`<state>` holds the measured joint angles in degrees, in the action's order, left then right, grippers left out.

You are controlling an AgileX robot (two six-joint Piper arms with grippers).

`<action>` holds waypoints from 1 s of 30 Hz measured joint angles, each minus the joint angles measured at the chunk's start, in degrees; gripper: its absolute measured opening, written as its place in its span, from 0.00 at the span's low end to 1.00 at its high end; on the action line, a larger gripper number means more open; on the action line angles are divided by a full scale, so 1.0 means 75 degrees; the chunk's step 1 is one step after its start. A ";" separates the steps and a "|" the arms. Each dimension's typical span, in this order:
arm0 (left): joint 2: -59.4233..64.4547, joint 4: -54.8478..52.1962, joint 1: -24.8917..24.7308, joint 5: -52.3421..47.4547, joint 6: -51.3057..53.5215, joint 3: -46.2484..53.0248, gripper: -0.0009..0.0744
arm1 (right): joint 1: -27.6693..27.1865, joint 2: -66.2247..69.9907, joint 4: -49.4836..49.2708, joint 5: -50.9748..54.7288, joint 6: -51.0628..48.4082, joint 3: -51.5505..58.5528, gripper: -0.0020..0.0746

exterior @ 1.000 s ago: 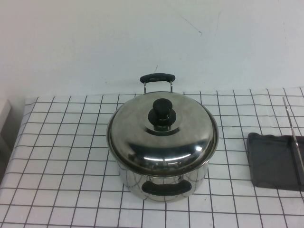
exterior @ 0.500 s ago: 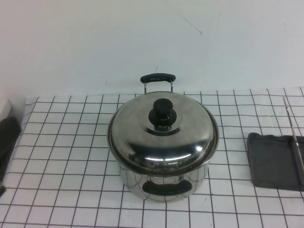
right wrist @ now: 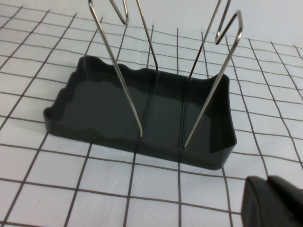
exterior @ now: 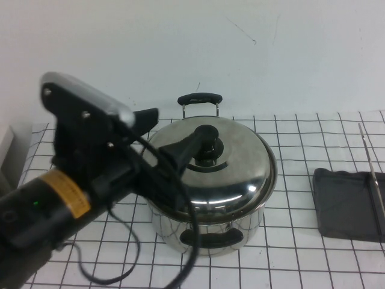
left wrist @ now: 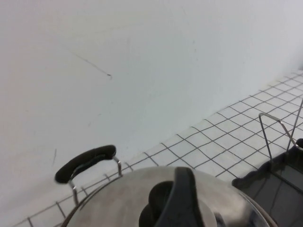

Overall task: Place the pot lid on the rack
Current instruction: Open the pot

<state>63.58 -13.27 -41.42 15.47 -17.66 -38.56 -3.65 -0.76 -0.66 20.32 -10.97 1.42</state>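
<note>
The black knob [exterior: 208,133] stands free above the lid and the robot's left gripper is open beside it, so the gripper should keep going until its fingers are on both sides of the knob [exterior: 210,148] and close there.
The pot lid [exterior: 240,174], polished steel with a black knob [exterior: 210,150], sits closed on the steel pot [exterior: 210,235] at the table's middle. My left gripper [exterior: 178,123] is open just left of the knob, with one finger tip at the knob and the other spread toward the back. In the left wrist view one finger [left wrist: 182,198] stands in front of the knob [left wrist: 156,203] above the lid [left wrist: 118,194]. The rack [exterior: 346,205] stands at the right edge and is empty [right wrist: 109,104]. My right gripper [right wrist: 271,201] hovers low just beside the rack, shut and empty.
The pot's far loop handle [exterior: 200,98] sticks up behind the lid and the near one [exterior: 210,236] faces me. The rack's thin wire rods [exterior: 373,168] rise upright. A white wall closes the back of the checked table [exterior: 78,180].
My left arm has swung in from the table's left edge to the lid's knob. The lid, pot and rack have not moved.
</note>
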 joint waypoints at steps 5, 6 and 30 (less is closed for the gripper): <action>0.1530 -0.0021 0.0000 0.1198 0.0575 -0.0434 0.76 | 0.0000 0.0000 0.0000 0.0000 0.0000 0.0000 0.02; 0.1805 0.0033 0.0000 0.1298 0.0609 -0.0495 0.77 | 0.0000 0.0000 0.0000 0.0000 0.0000 0.0000 0.02; 0.4572 0.1567 0.0459 0.3218 0.1066 -0.1196 0.82 | 0.0000 0.0000 0.0000 0.0000 0.0000 0.0000 0.02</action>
<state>97.87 -1.52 -37.98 39.60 -9.66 -47.53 -3.65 -0.76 -0.66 20.32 -10.97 1.42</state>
